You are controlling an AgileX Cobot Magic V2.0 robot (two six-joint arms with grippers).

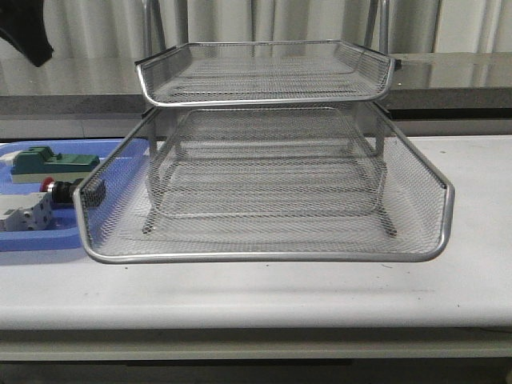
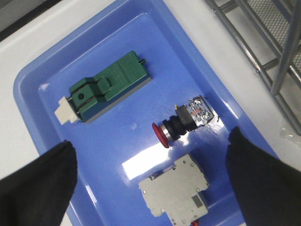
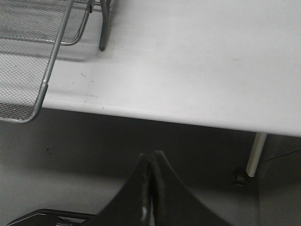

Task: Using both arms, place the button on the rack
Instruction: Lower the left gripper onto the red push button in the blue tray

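The black body ends in a squared block [image 2: 200, 111]. The button [image 1: 74, 192] will come to rest on its side and stay there when I lower it onto the rack.
The button [image 2: 181, 123], with a red cap and black body, lies on its side in the blue tray [image 2: 108, 141]. My left gripper [image 2: 150, 139] hangs above it, open wide, its two black fingers [image 2: 35, 188] standing far apart on either side of the tray's contents. In the front view the button [image 1: 60, 189] shows at the rack's left edge. The rack [image 1: 264, 184] is a silver wire-mesh letter tray filling the table's middle. My right gripper [image 3: 151, 157] is shut with nothing in it, out past the table's front edge, to the right of the rack's corner [image 3: 28, 70].
A green-and-beige block [image 2: 106, 87] and a white breaker-like block [image 2: 176, 193] share the blue tray [image 1: 32, 240] with the button. The rack's frame [image 2: 263, 42] runs close beside the tray. A table leg [image 3: 256, 153] shows under the white table [image 3: 188, 61].
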